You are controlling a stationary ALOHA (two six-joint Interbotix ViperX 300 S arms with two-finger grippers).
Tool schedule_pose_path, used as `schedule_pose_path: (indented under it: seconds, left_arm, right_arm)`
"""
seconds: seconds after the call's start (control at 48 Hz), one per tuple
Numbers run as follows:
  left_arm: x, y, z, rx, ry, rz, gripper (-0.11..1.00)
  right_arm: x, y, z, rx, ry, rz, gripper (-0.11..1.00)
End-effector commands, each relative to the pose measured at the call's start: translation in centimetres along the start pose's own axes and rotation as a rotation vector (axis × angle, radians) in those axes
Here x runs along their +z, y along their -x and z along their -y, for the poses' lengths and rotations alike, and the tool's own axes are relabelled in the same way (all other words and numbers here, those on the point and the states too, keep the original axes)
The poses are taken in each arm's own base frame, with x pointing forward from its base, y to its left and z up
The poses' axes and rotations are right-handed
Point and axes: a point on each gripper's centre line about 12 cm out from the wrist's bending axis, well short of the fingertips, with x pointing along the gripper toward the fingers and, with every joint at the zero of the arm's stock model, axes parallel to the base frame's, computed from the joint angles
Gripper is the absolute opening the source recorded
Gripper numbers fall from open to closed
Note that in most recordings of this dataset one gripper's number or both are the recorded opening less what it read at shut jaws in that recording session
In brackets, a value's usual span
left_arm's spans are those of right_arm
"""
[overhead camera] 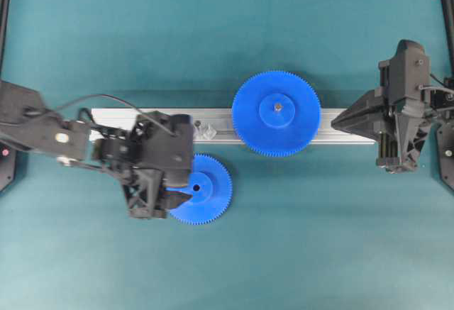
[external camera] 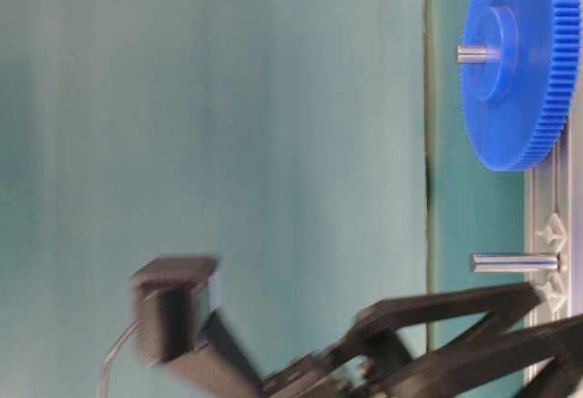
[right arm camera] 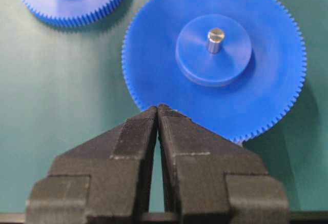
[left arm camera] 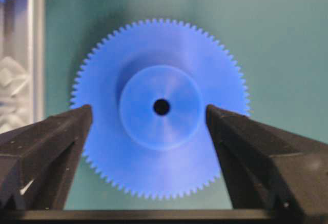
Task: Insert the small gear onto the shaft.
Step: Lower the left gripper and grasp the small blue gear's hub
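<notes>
I expect the teeth of the small gear [overhead camera: 201, 189] to meet the larger gear's teeth when I lower it onto the shaft, because the shaft stands close to the larger gear's edge [overhead camera: 234, 115].
The small gear [overhead camera: 209, 188] lies flat on the green table just in front of the rail, hub up. My left gripper [overhead camera: 183, 188] hangs over its left part. In the left wrist view the left gripper [left arm camera: 148, 108] is open, with its fingers on either side of the small gear's [left arm camera: 161, 147] hub and not touching it. The shaft [external camera: 515, 262] stands bare on its clear mount [overhead camera: 207, 129] on the rail. My right gripper [overhead camera: 335, 120] is shut and empty at the larger gear's right; it also shows in the right wrist view [right arm camera: 158, 107].
The larger blue gear [overhead camera: 277, 113] sits on its own pin [right arm camera: 215, 39] on the aluminium rail [overhead camera: 113, 118], to the right of the shaft. The rail's right end reaches up to the right gripper.
</notes>
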Motion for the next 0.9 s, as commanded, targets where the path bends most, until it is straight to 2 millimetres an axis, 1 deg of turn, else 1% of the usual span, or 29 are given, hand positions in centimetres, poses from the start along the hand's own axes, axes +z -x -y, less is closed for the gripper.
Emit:
schedule_pose_path:
  seconds: [0.0, 0.125, 0.208, 0.5, 0.646, 0.875]
  left_arm:
    - [1.2, -0.4, 0.3, -0.006, -0.009, 0.023, 0.93]
    - [0.6, -1.9, 0.3, -0.003, -0.011, -0.02, 0.93]
    - [0.3, -2.5, 0.3, -0.002, -0.009, -0.034, 0.93]
    - [0.0, -3.0, 0.2, -0.001, -0.009, -0.049, 0.93]
    - [-0.5, -3.3, 0.2, 0.002, -0.005, -0.084, 0.93]
    - [-0.6, -3.7, 0.3, 0.003, -0.003, -0.098, 0.93]
  right_arm:
    - [0.6, 0.1, 0.1, -0.002, -0.013, 0.023, 0.13]
    - [0.6, 0.1, 0.1, -0.004, -0.015, 0.025, 0.13]
    - [0.5, 0.1, 0.2, -0.006, -0.017, 0.024, 0.13]
    - [0.4, 0.1, 0.4, -0.012, -0.021, 0.026, 0.13]
    - [0.2, 0.0, 0.4, -0.013, -0.022, 0.029, 0.13]
    - [0.2, 0.0, 0.4, -0.012, -0.023, 0.034, 0.13]
